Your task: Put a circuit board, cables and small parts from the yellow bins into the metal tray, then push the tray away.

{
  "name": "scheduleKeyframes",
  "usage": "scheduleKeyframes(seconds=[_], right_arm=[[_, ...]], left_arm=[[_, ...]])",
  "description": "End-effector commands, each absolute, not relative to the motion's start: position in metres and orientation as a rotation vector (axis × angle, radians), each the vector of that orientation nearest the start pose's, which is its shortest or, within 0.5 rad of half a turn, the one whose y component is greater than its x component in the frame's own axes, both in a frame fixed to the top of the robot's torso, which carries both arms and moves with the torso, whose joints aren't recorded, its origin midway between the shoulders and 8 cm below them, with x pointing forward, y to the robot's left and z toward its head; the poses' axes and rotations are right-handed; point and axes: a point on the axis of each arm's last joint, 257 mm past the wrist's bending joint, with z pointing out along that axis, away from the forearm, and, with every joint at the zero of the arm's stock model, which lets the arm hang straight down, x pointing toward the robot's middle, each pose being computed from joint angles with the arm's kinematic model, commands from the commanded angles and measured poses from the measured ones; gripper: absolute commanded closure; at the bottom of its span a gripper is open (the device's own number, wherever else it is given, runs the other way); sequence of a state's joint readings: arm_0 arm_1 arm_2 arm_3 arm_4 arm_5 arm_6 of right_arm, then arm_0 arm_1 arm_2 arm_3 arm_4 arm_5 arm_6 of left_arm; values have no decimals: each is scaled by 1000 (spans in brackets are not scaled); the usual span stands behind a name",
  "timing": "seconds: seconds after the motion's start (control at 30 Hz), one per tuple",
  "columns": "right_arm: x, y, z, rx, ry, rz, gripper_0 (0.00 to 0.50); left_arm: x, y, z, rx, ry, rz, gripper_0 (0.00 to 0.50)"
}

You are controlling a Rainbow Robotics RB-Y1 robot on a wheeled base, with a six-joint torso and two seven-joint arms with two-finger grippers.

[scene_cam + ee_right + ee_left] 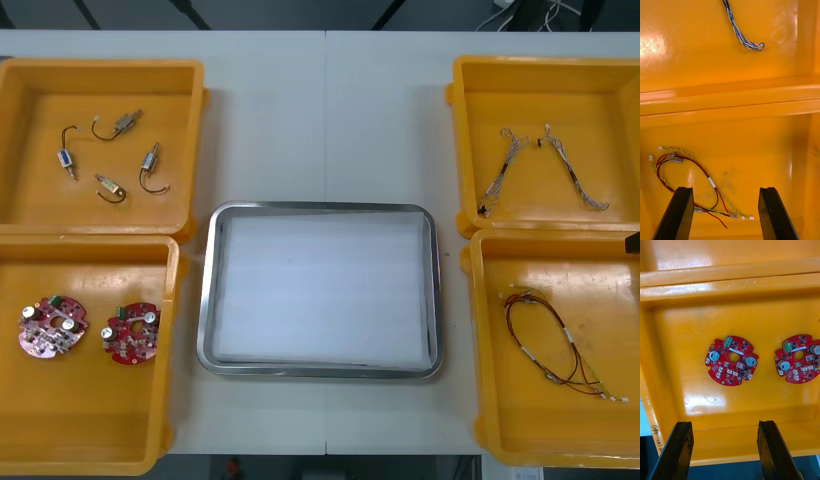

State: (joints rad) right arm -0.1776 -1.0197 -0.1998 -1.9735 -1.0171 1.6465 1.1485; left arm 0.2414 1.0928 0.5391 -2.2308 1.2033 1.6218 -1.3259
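Observation:
White sleeves can be seen on both curves of the cable loop. This means the red and black cable (pixel 559 319) will come loose from another cable when I lift.
The metal tray (pixel 320 207), white inside, lies at the table's middle with nothing in it. Two round red circuit boards (pixel 52 327) (pixel 132 332) rest in the near left yellow bin (pixel 90 420). My left gripper (pixel 726 450) hovers open above that bin, short of the boards (pixel 732 360) (pixel 798 358). Two red, black and yellow cables (pixel 555 345) lie in the near right bin (pixel 540 420). My right gripper (pixel 726 213) hangs open over it, the cables (pixel 711 182) looping past its left finger (pixel 677 213). Both grippers hold nothing.
Several small metal parts (pixel 110 155) lie in the far left bin (pixel 100 70). Twisted blue and white cables (pixel 545 165) lie in the far right bin (pixel 550 80).

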Motion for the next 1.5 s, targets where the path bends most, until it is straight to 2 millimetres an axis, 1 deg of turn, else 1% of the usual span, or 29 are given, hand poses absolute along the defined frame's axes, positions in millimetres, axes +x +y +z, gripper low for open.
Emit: scheduleKeyframes(seconds=[0.03,1.5], right_arm=[[411,-408,-154,150,2636,44,0],[411,-408,-154,150,2636,44,0]], left_arm=[[318,428,-145,28,2686,63,0],[318,428,-145,28,2686,63,0]])
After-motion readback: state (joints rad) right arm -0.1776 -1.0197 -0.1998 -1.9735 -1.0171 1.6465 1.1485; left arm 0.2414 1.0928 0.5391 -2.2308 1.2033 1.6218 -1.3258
